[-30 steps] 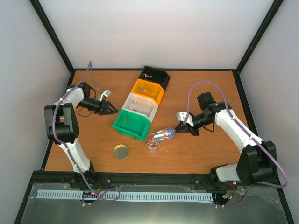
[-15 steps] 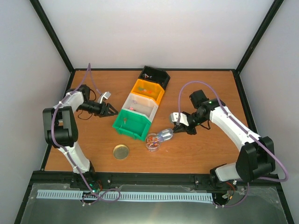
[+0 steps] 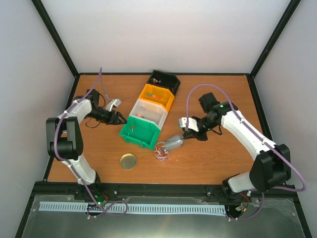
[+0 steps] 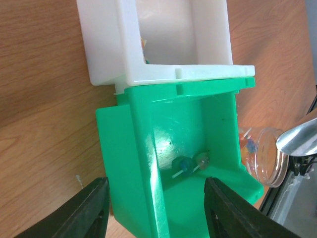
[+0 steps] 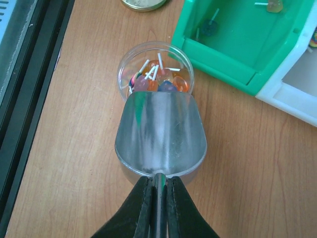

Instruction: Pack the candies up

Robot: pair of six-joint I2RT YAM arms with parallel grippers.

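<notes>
My right gripper should continue toward the open wood (image 3: 195, 106) by the orange bin and let the scoop go there, with the scoop empty (image 5: 161, 131) and candies in the jar.
The candies (image 5: 157, 77) are small sweets on white sticks in a clear open jar (image 3: 161, 151) on the table. Two more candies (image 4: 192, 163) lie in the green bin (image 3: 141, 133), also seen in the right wrist view (image 5: 208, 27). My right gripper (image 5: 158, 198) is shut on the handle of the metal scoop (image 5: 161, 134); the empty scoop's front edge sits at the jar's near rim. In the top view the right gripper (image 3: 190, 130) holds the scoop (image 3: 174, 143) just right of the jar. My left gripper (image 4: 153, 208) is open, its jaws either side of the green bin's end (image 3: 119, 118).
A row of bins runs diagonally: black (image 3: 166, 79), orange (image 3: 157, 94), white (image 3: 148, 111), then green. A round gold lid (image 3: 128, 161) lies near the front, left of the jar. The white bin (image 4: 148, 39) butts against the green one.
My right gripper has carried the scoop left toward the jar. My left gripper has moved right, up to the green bin. The jar and lid have stayed put.
</notes>
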